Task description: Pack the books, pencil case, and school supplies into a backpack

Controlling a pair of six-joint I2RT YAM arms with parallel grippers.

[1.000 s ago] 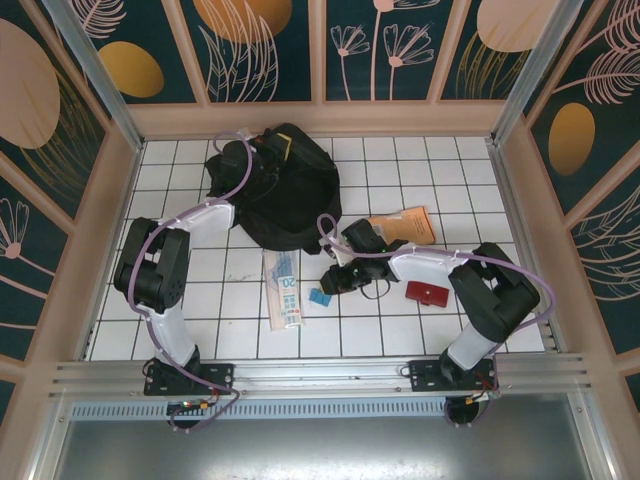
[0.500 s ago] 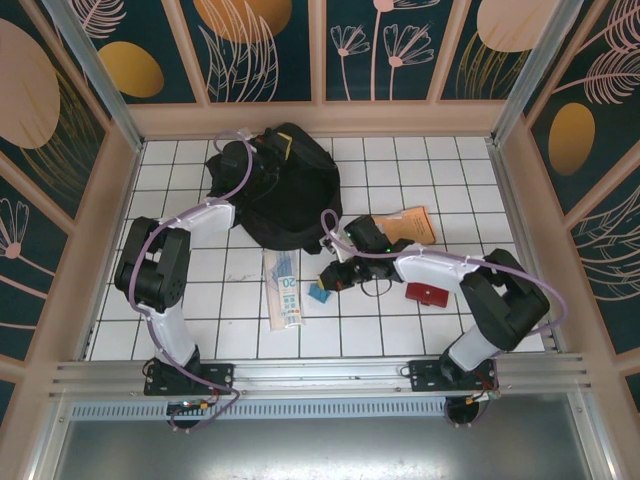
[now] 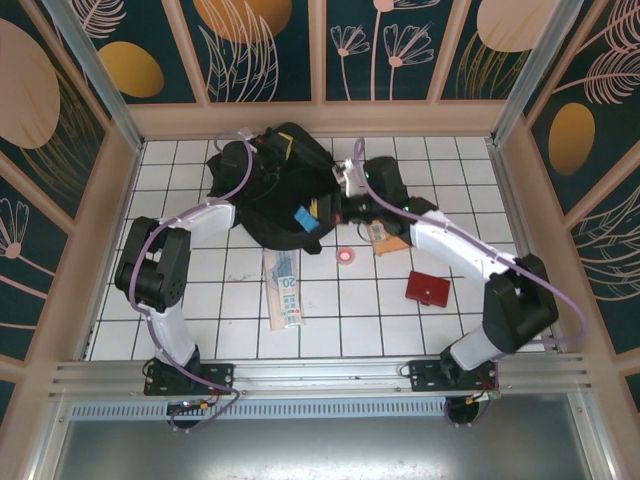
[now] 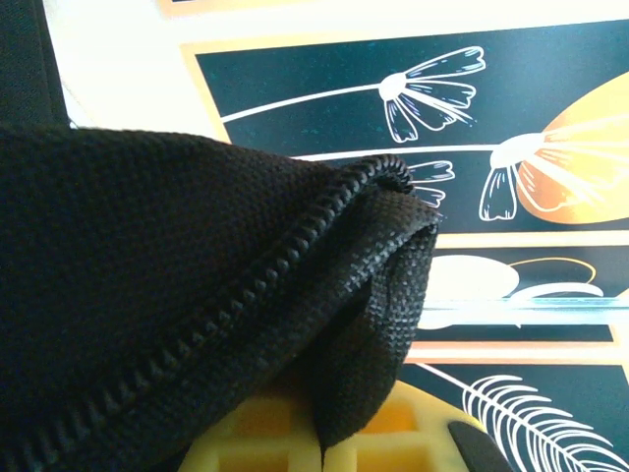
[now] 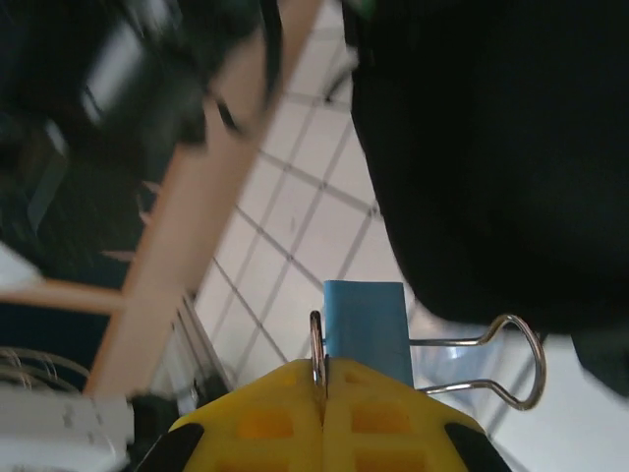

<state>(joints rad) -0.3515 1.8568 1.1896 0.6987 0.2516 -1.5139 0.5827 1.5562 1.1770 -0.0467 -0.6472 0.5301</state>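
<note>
The robot's left gripper is holding the zip edge (image 4: 241,295) open, so its right gripper should carry the blue binder clip inward next until the clip hangs inside the black backpack (image 3: 284,197).
The black backpack (image 3: 270,200) lies at the back of the tiled table. My left gripper (image 3: 272,150) is shut on its zip edge; in the left wrist view the black fabric (image 4: 197,275) is pinched between the yellow fingers (image 4: 275,442). My right gripper (image 3: 322,212) is shut on the wire handle of the blue binder clip (image 5: 366,324) and holds it over the backpack's right edge (image 5: 491,147). The pink disc (image 3: 347,256) lies on the tiles. The pencil case (image 3: 285,290) lies in front of the backpack. The dark red book (image 3: 427,289) is to the right, and the orange book (image 3: 390,240) is partly under my right arm.
Wooden walls (image 3: 320,118) with dark floral panels ring the table on three sides. A metal rail (image 3: 320,375) runs along the near edge by both arm bases. Open white tiles (image 3: 360,320) lie between the pencil case and the red book.
My right gripper closed on the blue clip beside the pencil case, lifted it and carried it back to the backpack, which uncovered the pink disc. The left arm has not moved.
</note>
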